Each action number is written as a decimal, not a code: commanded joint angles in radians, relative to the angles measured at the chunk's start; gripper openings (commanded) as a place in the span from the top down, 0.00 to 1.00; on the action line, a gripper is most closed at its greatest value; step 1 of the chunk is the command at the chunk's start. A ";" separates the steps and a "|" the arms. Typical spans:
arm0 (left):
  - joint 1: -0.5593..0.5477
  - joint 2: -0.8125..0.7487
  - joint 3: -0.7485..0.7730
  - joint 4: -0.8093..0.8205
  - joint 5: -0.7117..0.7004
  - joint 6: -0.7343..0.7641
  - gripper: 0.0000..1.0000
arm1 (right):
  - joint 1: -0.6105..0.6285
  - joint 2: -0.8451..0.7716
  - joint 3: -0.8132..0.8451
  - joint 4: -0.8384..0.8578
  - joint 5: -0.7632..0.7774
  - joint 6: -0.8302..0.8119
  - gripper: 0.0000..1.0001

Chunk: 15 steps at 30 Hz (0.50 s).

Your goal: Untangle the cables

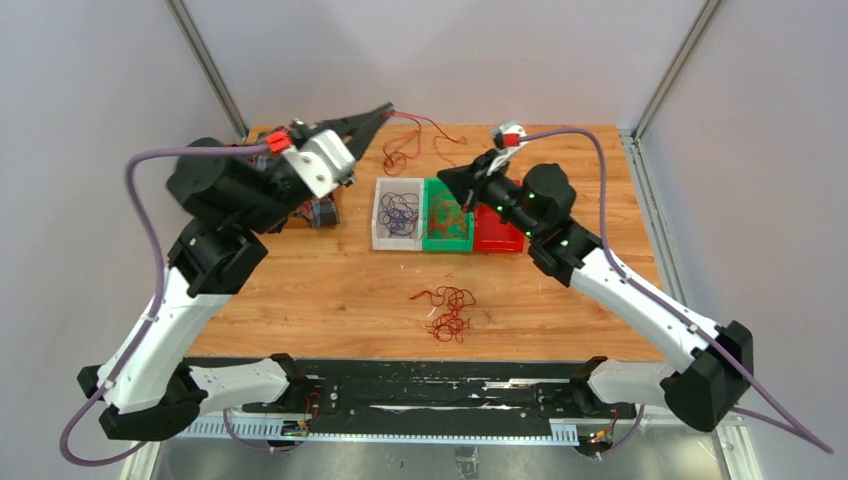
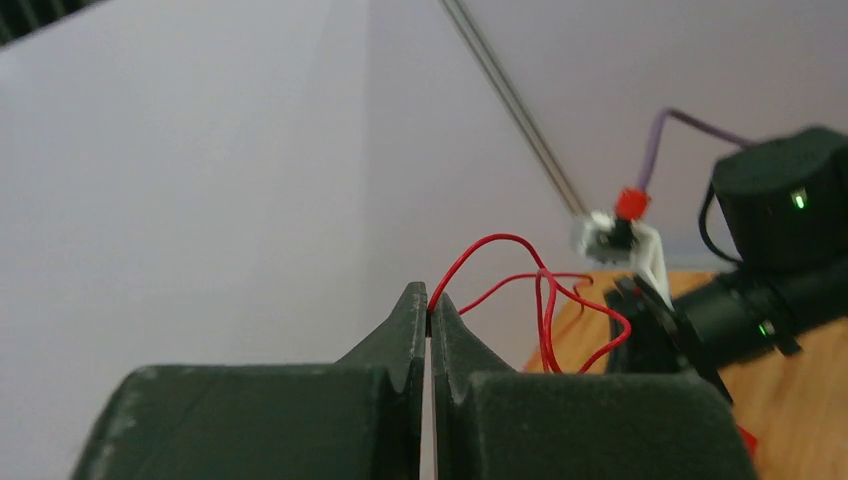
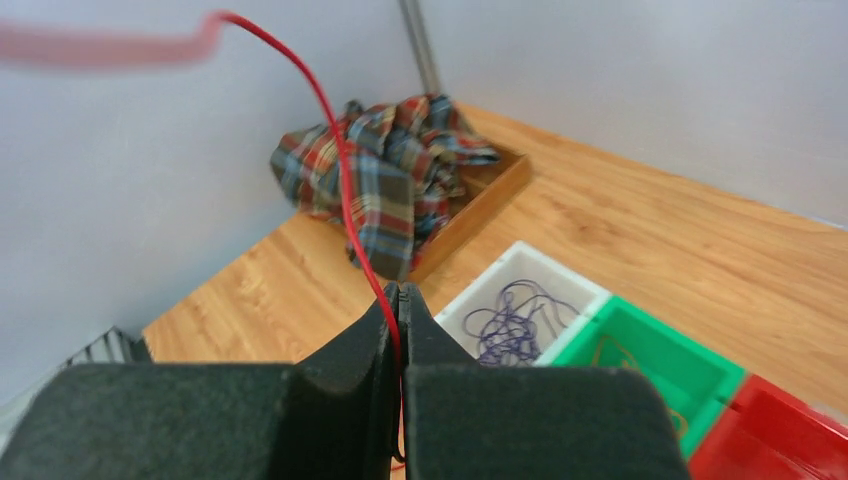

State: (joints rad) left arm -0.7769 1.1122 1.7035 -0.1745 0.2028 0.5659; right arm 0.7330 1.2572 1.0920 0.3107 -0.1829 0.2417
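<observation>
The red cable (image 1: 424, 119) is still pinched in my left gripper away from the red bin, so my left gripper should open before my right gripper lowers the cable into the red bin (image 1: 498, 234).
My left gripper (image 1: 386, 107) is raised over the far side of the table and shut on one thin red cable (image 1: 432, 124). The wrist view shows the wire pinched at the fingertips of the left gripper (image 2: 429, 300), and the red cable (image 2: 545, 300) loops off to the right. My right gripper (image 1: 443, 177) hovers over the bins and is shut on the same red cable (image 3: 340, 170), which runs up from the right gripper (image 3: 399, 292). A loose clump of red cables (image 1: 448, 310) lies on the table near the front.
Three bins stand side by side: a white bin (image 1: 378, 215) with purple cables (image 3: 512, 325), a green bin (image 1: 447, 243) with orange-brown cables, and a red bin (image 1: 497, 235). A plaid cloth (image 3: 390, 180) lies in a wooden tray at the far left.
</observation>
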 commanded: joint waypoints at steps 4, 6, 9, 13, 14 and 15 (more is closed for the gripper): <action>-0.043 0.114 -0.137 -0.090 0.067 -0.011 0.99 | -0.155 -0.192 -0.106 0.055 -0.014 0.180 1.00; -0.058 0.172 -0.138 -0.091 0.060 0.014 1.00 | -0.196 -0.239 -0.135 0.040 -0.020 0.193 0.99; -0.082 0.285 -0.127 -0.081 0.029 0.044 1.00 | -0.251 -0.294 -0.173 -0.001 -0.002 0.194 0.99; -0.111 0.408 -0.097 -0.068 -0.011 0.052 1.00 | -0.324 -0.319 -0.182 -0.112 0.054 0.152 0.99; -0.118 0.435 -0.093 -0.060 -0.018 0.051 1.00 | -0.342 -0.314 -0.174 -0.148 0.066 0.142 1.00; -0.124 0.457 -0.089 -0.051 -0.022 0.050 1.00 | -0.363 -0.307 -0.167 -0.180 0.076 0.136 0.99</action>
State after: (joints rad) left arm -0.8722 1.5131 1.5726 -0.2523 0.2157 0.5987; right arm 0.4370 0.9459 0.9203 0.2554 -0.1616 0.4026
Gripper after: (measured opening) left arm 0.019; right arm 0.006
